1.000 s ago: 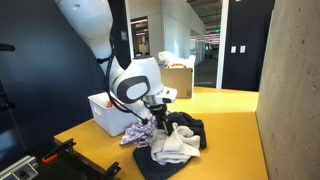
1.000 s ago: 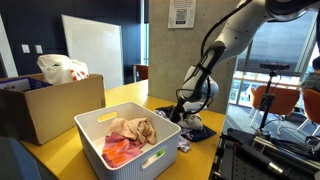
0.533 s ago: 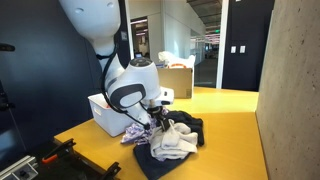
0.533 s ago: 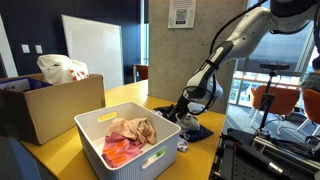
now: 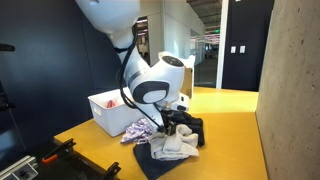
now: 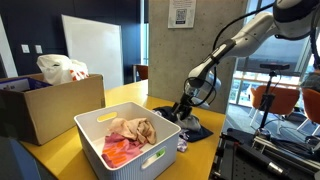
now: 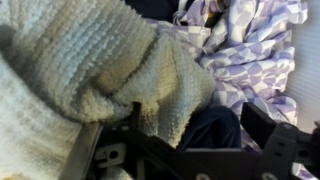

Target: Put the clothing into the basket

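The dark fold (image 7: 212,128) lies where my gripper's fingers would close, so I should lift, shift to where the cream piece meets the checked piece (image 7: 207,76) and take both.
The clothing lies in a pile on the yellow table (image 5: 230,140): a dark navy piece (image 5: 158,162), a purple-and-white checked piece (image 5: 140,128) and a cream-white piece (image 5: 172,147). My gripper (image 5: 171,119) is down on the pile. In the wrist view the gripper (image 7: 197,125) is open, its fingers either side of a fold of the cream piece (image 7: 90,60) and the dark piece (image 7: 208,125). The checked piece (image 7: 250,50) lies just beyond. The white basket (image 5: 104,112) stands beside the pile and shows nearer in an exterior view (image 6: 92,142).
The basket holds pink and tan cloth (image 6: 130,135). A brown cardboard box (image 6: 45,108) with a white bag (image 6: 62,68) stands behind it. A concrete wall (image 5: 292,90) borders the table. Black equipment (image 5: 50,160) sits by the table's front corner.
The gripper has moved a little to the right in exterior view 1 and is still over the cream and dark pieces. The clothes have not visibly moved.
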